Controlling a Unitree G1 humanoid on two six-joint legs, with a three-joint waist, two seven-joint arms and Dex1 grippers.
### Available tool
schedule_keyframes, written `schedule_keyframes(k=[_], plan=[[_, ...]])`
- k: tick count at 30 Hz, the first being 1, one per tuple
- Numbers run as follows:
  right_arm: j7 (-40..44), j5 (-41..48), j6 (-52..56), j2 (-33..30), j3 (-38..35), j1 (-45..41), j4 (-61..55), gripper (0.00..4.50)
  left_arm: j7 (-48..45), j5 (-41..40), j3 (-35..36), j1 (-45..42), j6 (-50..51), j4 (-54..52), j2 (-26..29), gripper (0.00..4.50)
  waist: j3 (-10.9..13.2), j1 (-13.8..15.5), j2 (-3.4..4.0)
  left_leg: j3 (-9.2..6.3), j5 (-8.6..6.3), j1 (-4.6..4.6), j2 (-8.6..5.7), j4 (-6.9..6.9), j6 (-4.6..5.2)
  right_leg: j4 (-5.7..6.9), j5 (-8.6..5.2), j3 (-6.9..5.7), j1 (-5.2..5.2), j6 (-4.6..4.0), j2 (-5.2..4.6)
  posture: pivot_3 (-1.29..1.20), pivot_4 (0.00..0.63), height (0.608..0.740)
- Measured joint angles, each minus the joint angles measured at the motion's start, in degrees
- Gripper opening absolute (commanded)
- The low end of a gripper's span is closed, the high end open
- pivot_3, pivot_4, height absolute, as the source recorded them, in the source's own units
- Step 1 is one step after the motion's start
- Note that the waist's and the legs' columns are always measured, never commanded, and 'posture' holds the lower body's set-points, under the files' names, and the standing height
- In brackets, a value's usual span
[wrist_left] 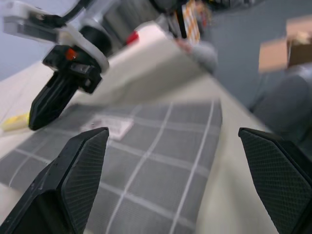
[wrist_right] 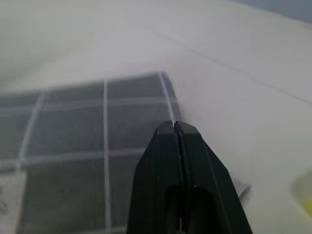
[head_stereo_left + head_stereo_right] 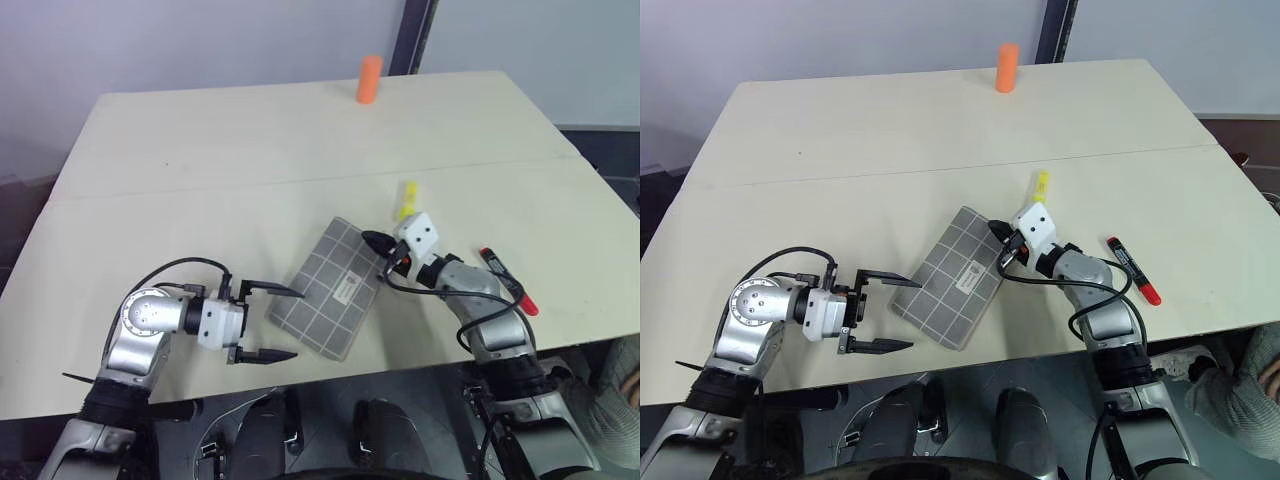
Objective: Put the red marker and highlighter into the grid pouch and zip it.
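Observation:
The grid pouch (image 3: 328, 290) is lying thin, its white lines bowing (image 1: 149, 151), so its edge will fold upright and the rest will slope away when the robot lifts it.
The grid pouch (image 3: 330, 290) lies flat on the table in front of me, grey with white lines and a small white label. My left gripper (image 3: 298, 323) is open and level at the pouch's near left corner, one finger (image 1: 83, 170) on either side of that end. My right gripper (image 3: 375, 242) is shut, its tip (image 2: 175, 127) at the pouch's far right corner, with nothing visible between the fingers. The yellow highlighter (image 3: 407, 200) lies just beyond the right gripper. The red marker (image 3: 508, 280) lies on the table to the right of my right forearm.
An orange cylinder (image 3: 369, 79) stands upright near the far edge of the pale table (image 3: 200, 170). The pouch's near corner lies close to the table's front edge. A person's arm (image 3: 1250, 385) shows at the lower right, off the table.

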Motion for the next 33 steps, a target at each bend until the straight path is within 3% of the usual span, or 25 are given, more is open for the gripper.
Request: schedule_keyframes(k=[6,17,20,27,33], plan=[[-0.3,-2.2,-0.2,-1.0,0.4,1.0,0.6,0.04,3.2,6.3,-4.2,-1.4,-9.5,5.0,-1.0,4.5,0.0,0.0,0.0,0.06,0.0,0.0,0.0,0.0,0.0,0.05,0.01,0.01,-0.04,0.01,-0.1,0.0,0.15,0.74],[-1.1,-2.1,0.1,-1.0,0.1,1.3,0.2,0.04,11.0,10.0,-9.1,-6.7,-7.2,4.7,-4.7,4.5,0.0,0.0,0.0,0.07,0.03,0.02,-0.01,0.11,0.04,0.52,0.02,0.0,-0.17,0.05,-0.09,0.0,0.15,0.74],[-1.6,-2.1,0.3,-0.9,-0.3,1.3,0.1,0.0,11.2,9.5,-9.6,-7.5,-3.5,5.1,-5.1,3.64,0.0,-0.1,0.0,0.07,0.03,0.03,-0.01,0.15,0.04,0.56,0.02,0.01,-0.16,0.05,-0.08,0.0,0.15,0.74],[-1.7,-2.1,0.4,-0.9,-0.6,2.1,-0.1,0.0,13.5,9.9,-10.1,-7.4,-0.7,5.1,-5.8,0.07,0.0,-0.1,0.0,0.07,0.03,0.03,0.0,0.15,0.05,0.56,0.02,0.01,-0.17,0.05,-0.08,0.0,0.15,0.74],[-1.7,-1.9,0.4,-1.0,-0.9,2.5,-0.6,0.0,16.3,10.0,-10.4,-6.8,-0.5,5.8,-6.0,0.07,0.0,0.0,0.0,0.07,0.03,0.03,0.0,0.16,0.04,0.56,0.02,0.01,-0.17,0.04,-0.09,0.0,0.15,0.74]])
